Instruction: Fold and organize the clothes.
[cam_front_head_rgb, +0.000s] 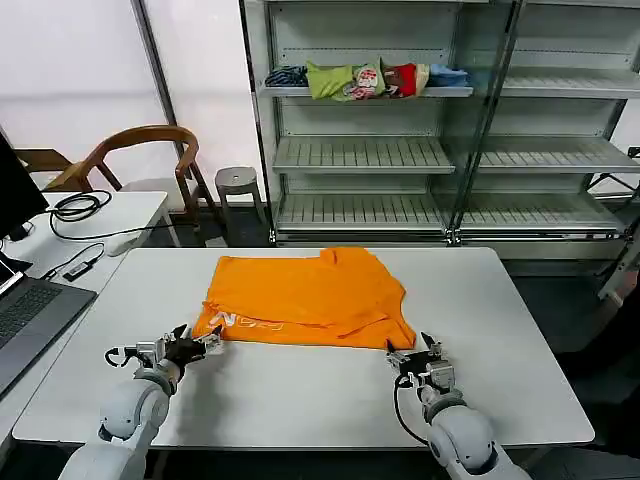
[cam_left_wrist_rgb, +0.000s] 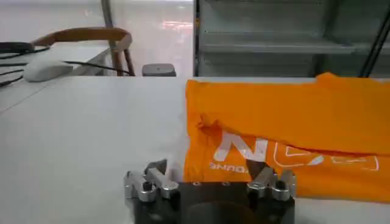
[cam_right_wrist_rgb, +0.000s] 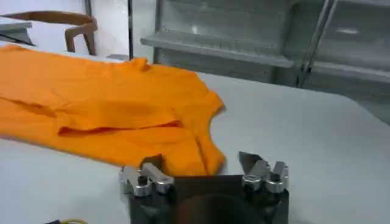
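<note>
I expect the whole orange T-shirt (cam_front_head_rgb: 308, 290) to slide along, still folded, when I pull its near corners, because the upper layer (cam_front_head_rgb: 285, 314) lies flat on top of the lettered layer.
The clothes are one bright orange T-shirt (cam_front_head_rgb: 305, 297), lying partly folded on the middle of the white table (cam_front_head_rgb: 300, 400). White lettering (cam_left_wrist_rgb: 244, 149) shows near its front left corner. My left gripper (cam_front_head_rgb: 205, 340) is open at that corner, and in the left wrist view the hem lies just ahead of its spread fingers (cam_left_wrist_rgb: 157, 173). My right gripper (cam_front_head_rgb: 412, 350) is open at the front right corner. In the right wrist view that corner of the shirt (cam_right_wrist_rgb: 122, 109) lies between and ahead of the gripper (cam_right_wrist_rgb: 201, 163). Neither gripper holds any fabric.
A metal shelf unit (cam_front_head_rgb: 400, 150) stands behind the table with a multicoloured bundle of garments (cam_front_head_rgb: 365, 80) on an upper shelf. To the left are a wooden chair (cam_front_head_rgb: 140, 150), a grey stool (cam_front_head_rgb: 240, 182), and a side desk with cables (cam_front_head_rgb: 80, 207) and a laptop (cam_front_head_rgb: 25, 310).
</note>
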